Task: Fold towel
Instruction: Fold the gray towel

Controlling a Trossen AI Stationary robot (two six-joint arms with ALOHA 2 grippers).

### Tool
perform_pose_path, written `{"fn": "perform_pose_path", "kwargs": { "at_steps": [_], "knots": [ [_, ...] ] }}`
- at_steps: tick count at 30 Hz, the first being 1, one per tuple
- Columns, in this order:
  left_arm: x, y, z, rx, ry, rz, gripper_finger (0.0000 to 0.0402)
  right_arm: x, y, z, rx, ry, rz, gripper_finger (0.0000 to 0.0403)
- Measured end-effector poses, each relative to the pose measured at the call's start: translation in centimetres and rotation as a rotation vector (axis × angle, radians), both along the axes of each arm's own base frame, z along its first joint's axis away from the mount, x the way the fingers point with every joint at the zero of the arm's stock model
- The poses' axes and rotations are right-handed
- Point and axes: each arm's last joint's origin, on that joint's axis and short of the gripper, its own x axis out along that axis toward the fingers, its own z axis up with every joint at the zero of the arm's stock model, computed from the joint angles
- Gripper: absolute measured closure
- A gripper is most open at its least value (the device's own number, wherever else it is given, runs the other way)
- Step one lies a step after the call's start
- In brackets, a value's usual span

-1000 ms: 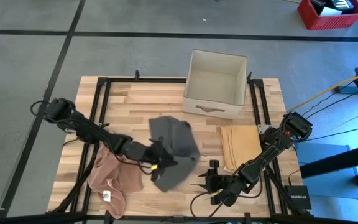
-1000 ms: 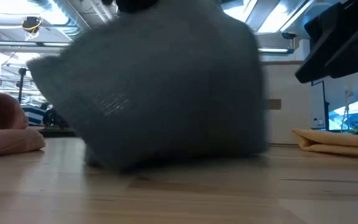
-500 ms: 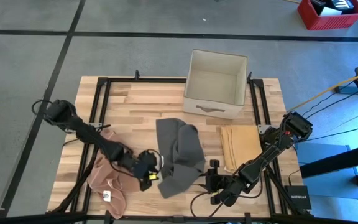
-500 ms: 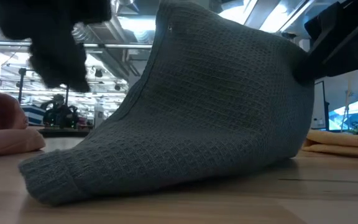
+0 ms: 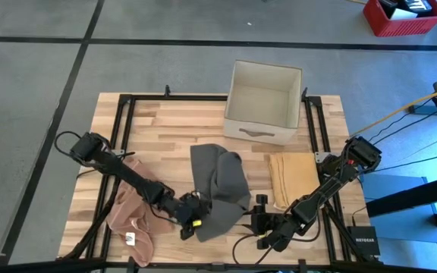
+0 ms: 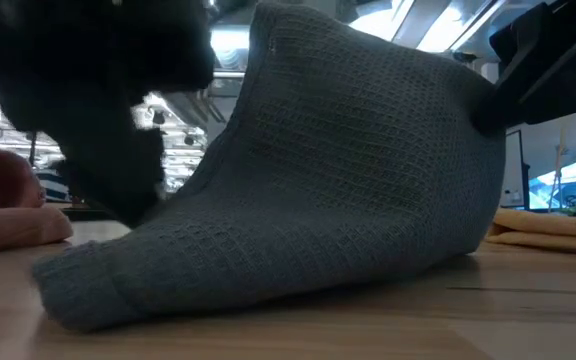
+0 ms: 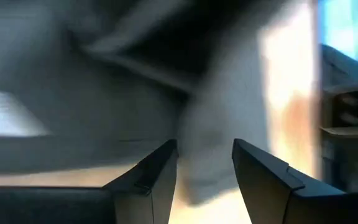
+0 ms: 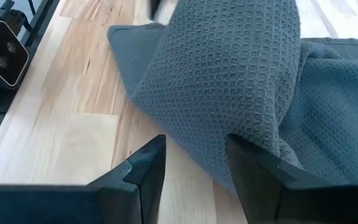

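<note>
The towel's raised fold is lying loosely doubled over, so I expect the grey towel to spread into a wider sheet once I lift and pull it.
The grey waffle towel lies crumpled mid-table, folded over itself. In the low view it stands up as a hump. My left gripper is open at the towel's near-left corner, and its wrist view shows blurred grey cloth ahead of the fingers. My right gripper is open at the towel's near-right edge. The raised fold is just ahead of it, and a bit of the towel's edge lies between its fingers. My left gripper comes at the towel's near-left corner from the table's left, slanting down; blur hides whether it touches the cloth. My right gripper has one finger against or just over the towel's edge; I cannot tell whether it touches.
A pinkish-brown towel lies bunched at the near left under my left arm. A folded yellow towel lies at the right. A white box stands at the far edge. A small camera sits at the table's near edge.
My left gripper held the towel lifted, then opened and let go. The towel dropped into a folded hump on the table. The gripper then sank toward the near edge, tipped further down, and came back toward the towel's near-left corner.
</note>
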Motion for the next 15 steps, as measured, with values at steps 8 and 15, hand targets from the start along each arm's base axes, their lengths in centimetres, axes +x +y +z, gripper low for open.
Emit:
{"fn": "perform_pose_path", "kwargs": {
  "at_steps": [8, 15],
  "knots": [
    [0.4, 0.2, 0.0, 0.006, -0.039, -0.035, 0.0261, 0.0, 0.0, 0.0, -0.003, 0.001, 0.000, 0.0230],
    [1.2, -0.3, 1.3, 0.013, -0.124, -0.151, 0.0387, -0.1, 0.0, 0.3, -0.007, 0.007, 0.027, 0.0230]
  ]
}}
